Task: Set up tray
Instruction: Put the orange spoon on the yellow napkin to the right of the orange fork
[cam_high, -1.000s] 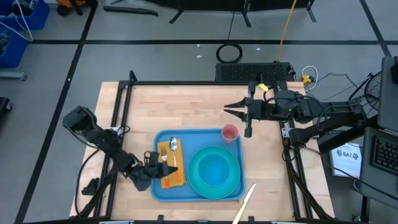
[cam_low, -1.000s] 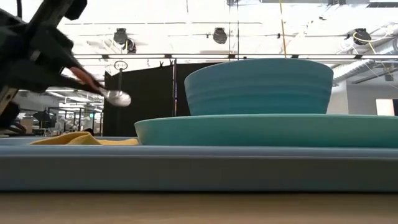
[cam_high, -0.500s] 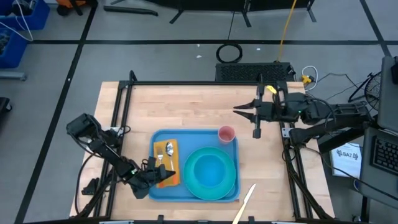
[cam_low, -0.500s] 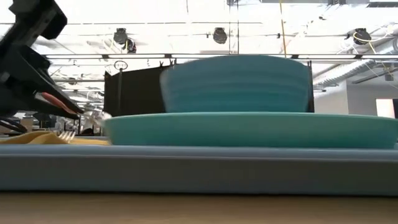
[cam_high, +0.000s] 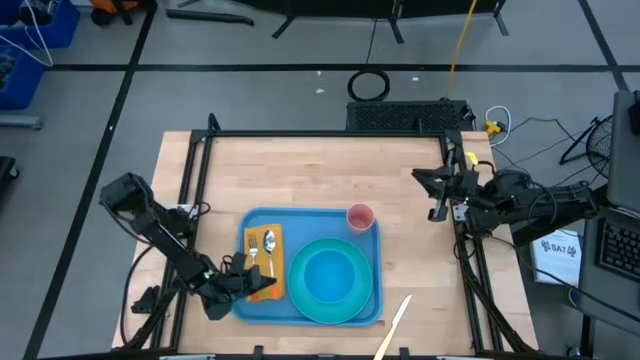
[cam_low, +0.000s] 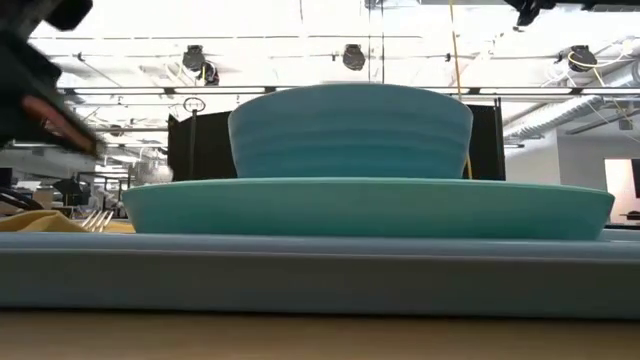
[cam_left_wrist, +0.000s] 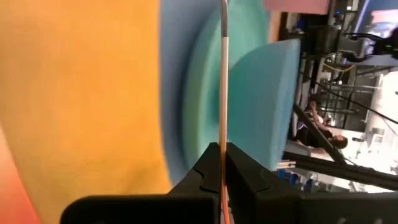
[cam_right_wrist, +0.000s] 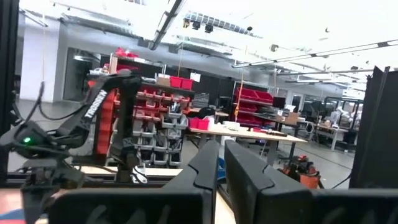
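Observation:
The spoon (cam_high: 269, 242) is held above the napkin, beside the fork (cam_high: 261, 258) and nearly parallel to it, so the robot's left gripper should bring it down onto the napkin before letting go.
The blue tray (cam_high: 310, 222) lies on the wooden table, and its near rim fills the low view (cam_low: 300, 275). On it stand a turquoise plate (cam_low: 370, 208) with a turquoise bowl (cam_high: 333, 278) on top, and a pink cup (cam_high: 359, 217) at the far right corner. An orange-yellow napkin (cam_high: 266, 262) lies at its left end with a fork and a spoon (cam_left_wrist: 222, 74). My left gripper (cam_high: 250, 283) is at the tray's near left corner, shut on the spoon. My right gripper (cam_high: 416, 174) hovers by the table's right edge, slightly open and touching nothing. My left gripper (cam_left_wrist: 222, 146) pinches the spoon's orange handle (cam_left_wrist: 222, 134) between its two fingers, coming low from the tray's near left side, with the fingers across the handle. The spoon runs on edge out over the napkin (cam_left_wrist: 81, 93). Whether its bowl end rests there I cannot tell.
Black frame rails run along the table's left and right sides. A table knife (cam_high: 395, 325) lies at the near edge, right of the tray. A black mat (cam_high: 408, 115) sits beyond the far edge. Bare wood lies between the tray and the far edge.
My left gripper has drawn back toward the table's near left corner and come down, keeping hold of the spoon. The tray with plate, bowl and cup has slid a little toward the table's left edge. My right gripper has pulled back toward the right edge.

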